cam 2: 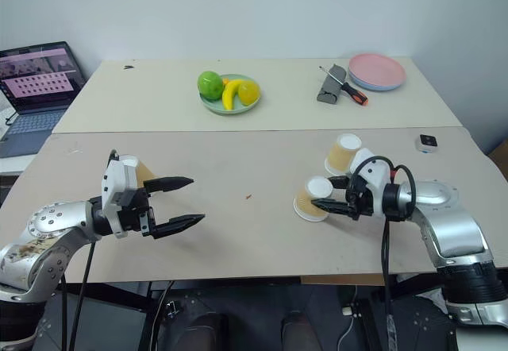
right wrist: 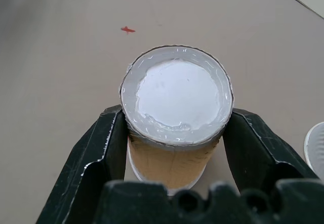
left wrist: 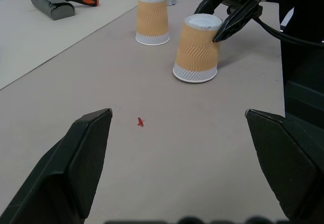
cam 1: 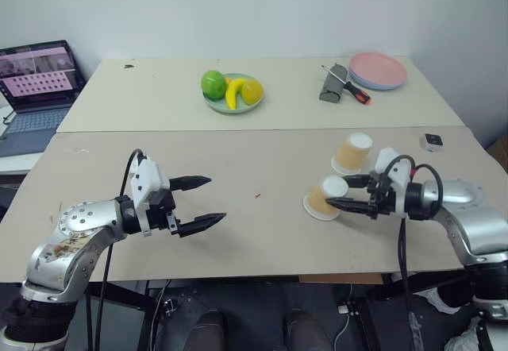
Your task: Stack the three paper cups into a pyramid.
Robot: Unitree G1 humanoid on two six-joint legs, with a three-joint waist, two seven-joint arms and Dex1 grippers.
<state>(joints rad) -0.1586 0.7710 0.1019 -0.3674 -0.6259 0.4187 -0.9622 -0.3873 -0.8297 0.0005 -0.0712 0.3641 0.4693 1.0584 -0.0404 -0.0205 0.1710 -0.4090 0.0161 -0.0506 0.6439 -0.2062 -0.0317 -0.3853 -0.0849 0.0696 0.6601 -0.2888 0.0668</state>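
Note:
My right gripper should keep moving the near cup's rim (cam 1: 316, 213), which faces down, along the open way to the red mark (cam 1: 257, 195) until the cup stands there.
An upside-down paper cup (cam 1: 324, 198) stands on the right of the near table, and my right gripper (cam 1: 337, 192) is shut on its upper part, one finger on each side; the right wrist view shows the fingers (right wrist: 109, 138) pressing its sides just under the white base (right wrist: 177, 95). A second upturned cup (cam 1: 353, 152) stands free just behind it. A tan patch of a third cup (cam 2: 144, 172) peeks out behind my left gripper (cam 1: 216, 199), which hovers open over the left of the table, holding nothing.
On the far table are a green plate of fruit (cam 1: 232, 93), a pink plate (cam 1: 379, 71), a screwdriver (cam 1: 355, 91) and a grey object (cam 1: 333, 86). A laptop (cam 1: 36, 81) sits far left. A small device (cam 1: 432, 140) lies near the right edge. A red mark (cam 1: 258, 195) is mid-table.

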